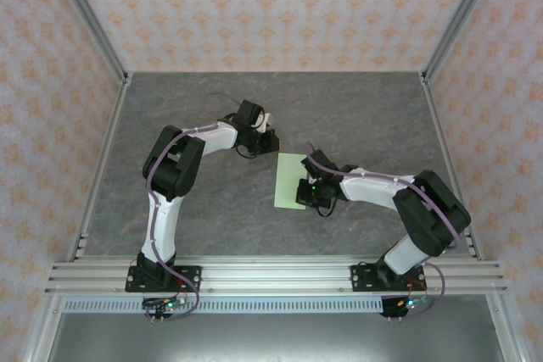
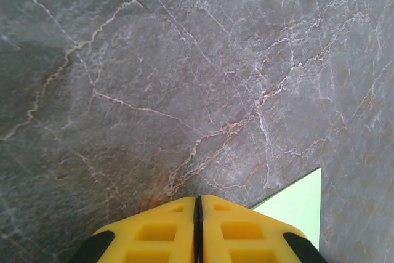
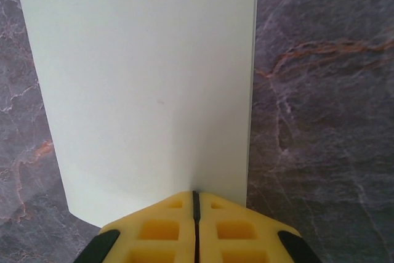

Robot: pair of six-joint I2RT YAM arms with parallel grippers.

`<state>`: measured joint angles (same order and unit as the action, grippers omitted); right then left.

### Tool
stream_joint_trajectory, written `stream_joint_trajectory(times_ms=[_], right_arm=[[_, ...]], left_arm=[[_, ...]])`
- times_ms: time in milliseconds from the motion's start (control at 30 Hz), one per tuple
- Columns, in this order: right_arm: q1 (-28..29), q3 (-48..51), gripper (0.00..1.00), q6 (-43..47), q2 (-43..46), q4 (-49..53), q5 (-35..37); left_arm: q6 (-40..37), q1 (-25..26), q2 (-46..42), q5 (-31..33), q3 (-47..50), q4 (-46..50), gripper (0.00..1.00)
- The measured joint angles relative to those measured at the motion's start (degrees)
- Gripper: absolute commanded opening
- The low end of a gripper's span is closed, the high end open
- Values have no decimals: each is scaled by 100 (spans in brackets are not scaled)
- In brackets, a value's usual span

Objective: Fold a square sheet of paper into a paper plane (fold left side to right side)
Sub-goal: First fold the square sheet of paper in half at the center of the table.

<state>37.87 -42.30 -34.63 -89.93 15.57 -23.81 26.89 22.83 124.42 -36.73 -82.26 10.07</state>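
I need to bring my left gripper back from beyond the paper's far corner (image 1: 280, 155) to pin one long edge (image 1: 277, 181) while my right gripper takes the other.
The square sheet of paper (image 1: 289, 181) lies flat on the grey marble table as a pale green upright rectangle, about half as wide as it is tall. My right gripper (image 1: 307, 187) is shut, and its yellow fingertips (image 3: 196, 194) rest on the paper (image 3: 148, 90) close to its long edge; nothing shows between the jaws. My left gripper (image 1: 270, 142) hovers just beyond the sheet's far left corner, also shut (image 2: 198, 200) with nothing in it. One corner of the paper (image 2: 303, 204) pokes out to the right of its fingers.
The marble tabletop (image 1: 195, 201) is bounded by aluminium posts and rails, with a rail across the near edge (image 1: 271, 275) where both arm bases are bolted. Patterned walls stand at the left, the right and the back.
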Motion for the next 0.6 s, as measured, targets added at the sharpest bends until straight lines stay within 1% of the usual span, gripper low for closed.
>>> stream_joint_trajectory(times_ms=[133, 233, 267, 367, 433, 500, 600], right_arm=[[0, 151, 13, 42, 190, -37, 2], [0, 323, 29, 111, 503, 79, 17], [0, 367, 35, 138, 662, 168, 52], [-31, 389, 48, 256, 1252, 369, 243], [-144, 389, 52, 323, 1626, 367, 286], [-363, 389, 54, 356, 1860, 343, 273], [-717, 411, 59, 326, 1893, 205, 105]], left_arm=[[-4, -24, -28, 35, 15, -11, 13], [-33, -170, -313, 293, 306, -92, 14], [-44, -260, -514, 372, 492, -85, 14], [-28, -466, -1349, 492, 1099, -142, 15], [48, -492, -1985, 498, 1532, -330, 16], [197, -413, -2538, 417, 1958, -619, 17], [437, -114, -2839, 334, 2406, -1019, 17]])
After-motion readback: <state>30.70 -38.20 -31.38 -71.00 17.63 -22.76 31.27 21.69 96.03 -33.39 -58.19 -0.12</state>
